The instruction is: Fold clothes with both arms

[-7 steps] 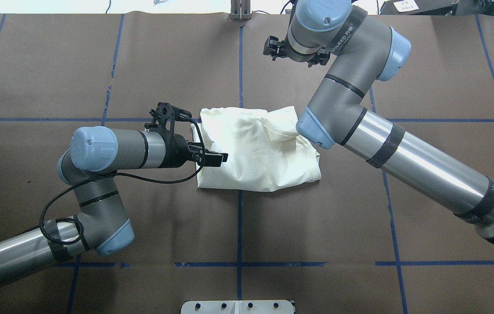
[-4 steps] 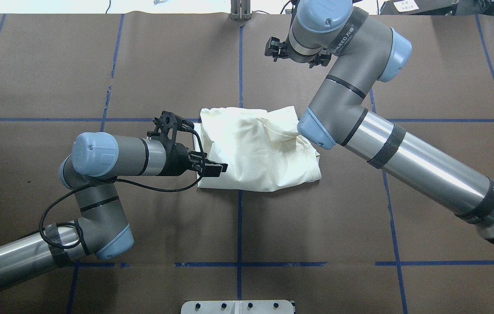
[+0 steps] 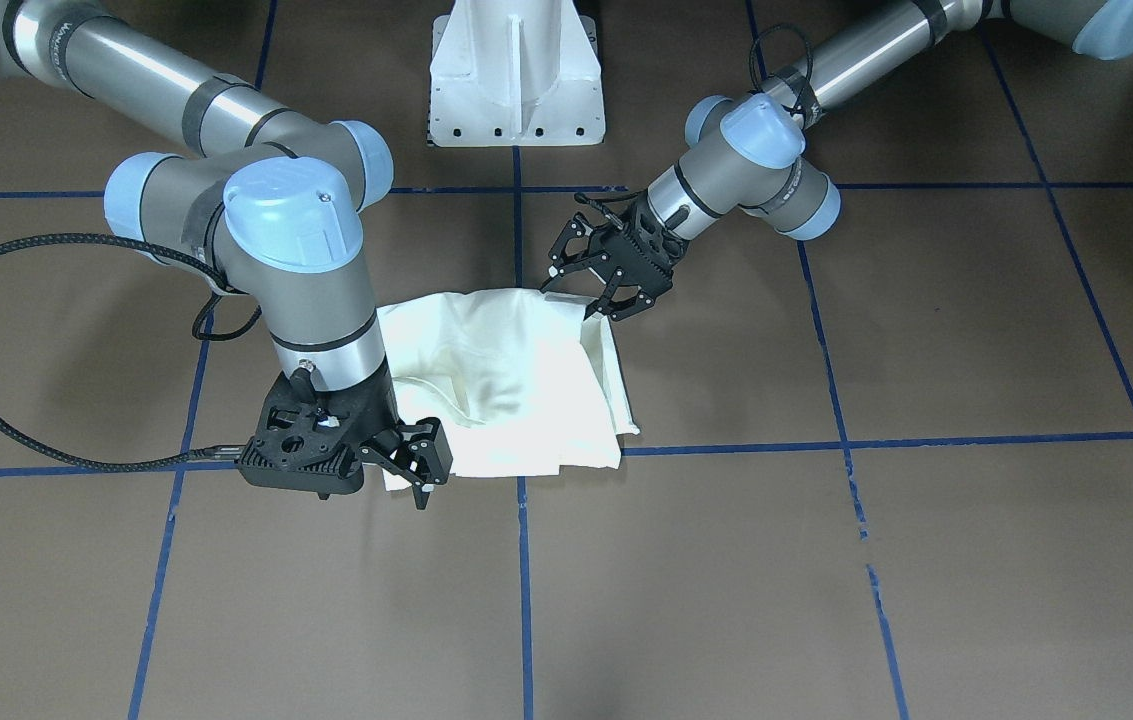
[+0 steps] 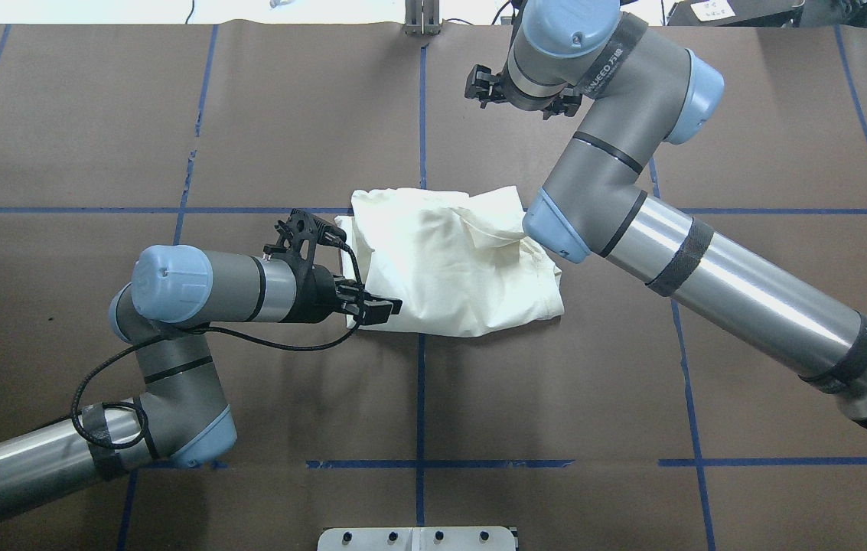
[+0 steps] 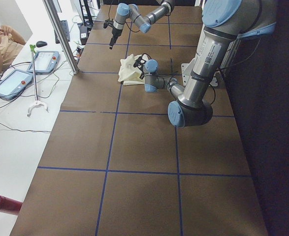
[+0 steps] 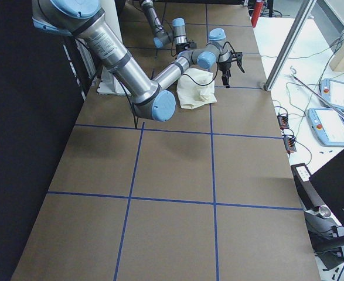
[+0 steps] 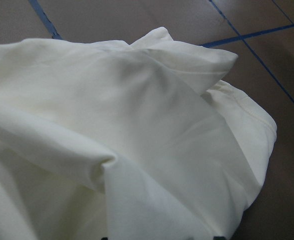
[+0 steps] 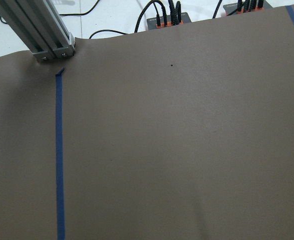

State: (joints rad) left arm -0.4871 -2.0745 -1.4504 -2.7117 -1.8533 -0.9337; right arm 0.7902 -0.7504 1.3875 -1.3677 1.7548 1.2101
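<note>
The shirt's top layer [image 3: 544,382] will spread flat when the robot pulls the shirt's corner back toward the robot's base, because a loose slanting fold [image 3: 594,355] leaves the shirt's lower layer peeking out.
The clothes are one cream shirt [image 4: 456,260], folded into a rumpled bundle at the table's middle with its plain side up [image 3: 506,380]. No print shows. My left gripper [image 4: 381,308] hangs low at the bundle's near left corner, open [image 3: 591,285], its jaws spread just over the cloth edge. The left wrist view is filled with the shirt [image 7: 136,125] from close up. My right gripper [image 3: 421,465] is raised above the table beyond the shirt's far right side. It is open and holds nothing. The right wrist view shows bare table, with a metal post and cables at its far edge.
Brown paper with blue tape lines [image 4: 422,398] covers the table. The white pedestal base [image 3: 516,80] stands at the robot's side. An aluminium post [image 8: 41,35] rises at the far edge. A seated person [image 5: 1,42] and control pendants [image 5: 11,83] are beside the table.
My left gripper has slid along the shirt's left edge toward the robot, reaching the near corner. The right arm has barely moved. The shirt lies as before.
</note>
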